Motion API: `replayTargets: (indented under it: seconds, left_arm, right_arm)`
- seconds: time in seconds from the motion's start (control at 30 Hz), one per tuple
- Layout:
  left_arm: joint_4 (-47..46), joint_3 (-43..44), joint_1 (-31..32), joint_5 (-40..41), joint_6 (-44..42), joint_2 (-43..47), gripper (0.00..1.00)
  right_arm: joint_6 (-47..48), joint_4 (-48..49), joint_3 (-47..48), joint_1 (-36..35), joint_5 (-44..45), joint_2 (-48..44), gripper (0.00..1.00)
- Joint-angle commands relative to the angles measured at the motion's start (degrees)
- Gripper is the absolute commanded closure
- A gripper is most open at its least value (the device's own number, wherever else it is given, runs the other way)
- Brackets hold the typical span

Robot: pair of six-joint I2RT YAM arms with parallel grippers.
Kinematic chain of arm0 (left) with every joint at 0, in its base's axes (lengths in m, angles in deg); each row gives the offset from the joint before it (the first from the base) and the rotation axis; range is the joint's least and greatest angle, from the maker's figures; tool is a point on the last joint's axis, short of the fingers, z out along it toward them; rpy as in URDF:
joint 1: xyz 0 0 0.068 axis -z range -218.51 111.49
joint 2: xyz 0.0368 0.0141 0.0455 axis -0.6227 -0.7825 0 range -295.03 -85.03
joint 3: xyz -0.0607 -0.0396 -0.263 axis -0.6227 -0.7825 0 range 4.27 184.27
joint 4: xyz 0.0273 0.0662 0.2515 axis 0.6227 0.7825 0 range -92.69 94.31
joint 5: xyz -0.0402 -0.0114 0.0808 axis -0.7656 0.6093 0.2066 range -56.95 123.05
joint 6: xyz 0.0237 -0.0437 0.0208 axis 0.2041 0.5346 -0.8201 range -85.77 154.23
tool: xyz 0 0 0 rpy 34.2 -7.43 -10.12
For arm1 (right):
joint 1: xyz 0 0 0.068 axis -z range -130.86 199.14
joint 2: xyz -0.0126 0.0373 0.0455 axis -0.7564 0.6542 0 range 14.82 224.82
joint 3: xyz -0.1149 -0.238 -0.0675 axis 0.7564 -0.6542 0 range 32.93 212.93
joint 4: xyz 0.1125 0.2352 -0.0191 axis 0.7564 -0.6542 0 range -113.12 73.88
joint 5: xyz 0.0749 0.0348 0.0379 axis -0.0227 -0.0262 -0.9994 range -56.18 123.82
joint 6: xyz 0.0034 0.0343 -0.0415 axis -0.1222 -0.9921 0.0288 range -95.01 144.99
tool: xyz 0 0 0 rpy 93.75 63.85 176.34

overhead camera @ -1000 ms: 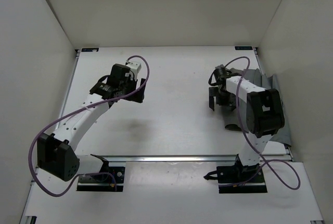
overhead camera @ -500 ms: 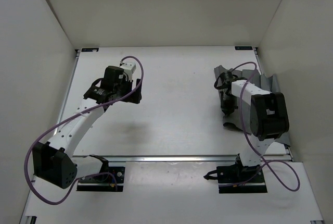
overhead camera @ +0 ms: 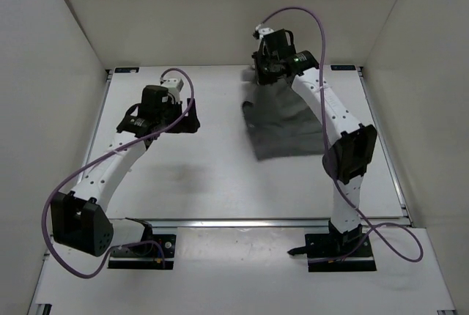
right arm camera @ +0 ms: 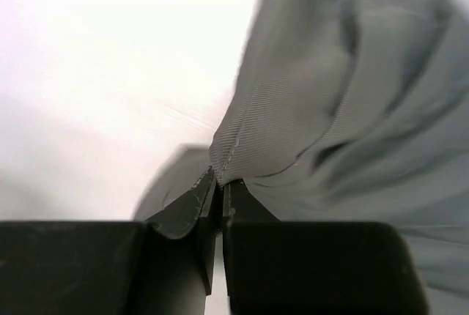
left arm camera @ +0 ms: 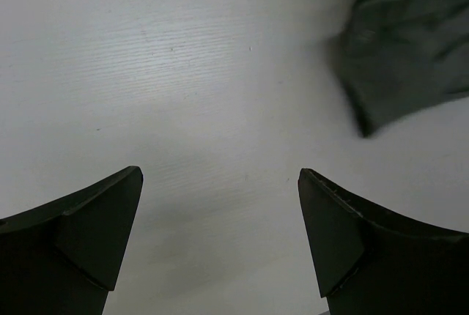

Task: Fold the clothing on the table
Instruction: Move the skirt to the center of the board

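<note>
My open left gripper is far from the grey clothing's lifted edge (overhead camera: 251,75), so next my right gripper swings that edge toward the near rail (overhead camera: 249,222) and spreads it out before folding.
The grey clothing (overhead camera: 289,128) is stretched over the table's (overhead camera: 212,176) far middle, one edge lifted toward the back wall. My right gripper (overhead camera: 261,73) is reached out to the far edge, shut on that lifted edge. In the right wrist view the right gripper (right arm camera: 220,182) pinches a stitched hem of the ribbed clothing (right arm camera: 344,110), which billows up and to the right. My left gripper (overhead camera: 190,120) hovers open over bare table, to the left of the garment. The left wrist view shows the left gripper (left arm camera: 220,187) with only table between its fingers and a corner of the clothing (left arm camera: 410,44) at upper right.
White walls (overhead camera: 58,73) close in the table on the left, back and right. An aluminium rail (overhead camera: 256,222) runs along the near edge in front of both arm bases. Purple cables loop off both arms.
The right gripper shut on the clothing at the right side, then swung up and left to the far edge, pulling the garment toward the middle. The left gripper shifted slightly left and stayed open.
</note>
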Motion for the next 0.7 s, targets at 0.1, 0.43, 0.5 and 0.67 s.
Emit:
replayTargets:
  seconds: [0.1, 0.43, 0.5, 0.67]
  left_arm:
    - [-3.43, 0.36, -3.65, -4.42, 4.45, 4.12, 0.01]
    - [-2.45, 3.28, -2.60, -11.59, 10.06, 7.63, 0.01]
    - [-5.34, 0.57, -1.98, -14.86, 12.52, 8.34, 0.01]
    - [-8.87, -7.62, -0.06, -18.12, 16.04, 8.52, 0.01]
  right_arm:
    - [1.16, 16.61, -6.13, -1.92, -8.90, -17.13, 1.00]
    - [-9.64, 35.91, -60.49, 15.29, -22.22, -36.40, 1.00]
    - [-10.43, 35.83, -68.75, 17.32, -25.67, -36.22, 0.99]
    - [-7.72, 32.41, -73.88, 15.92, -24.62, -36.40, 0.75]
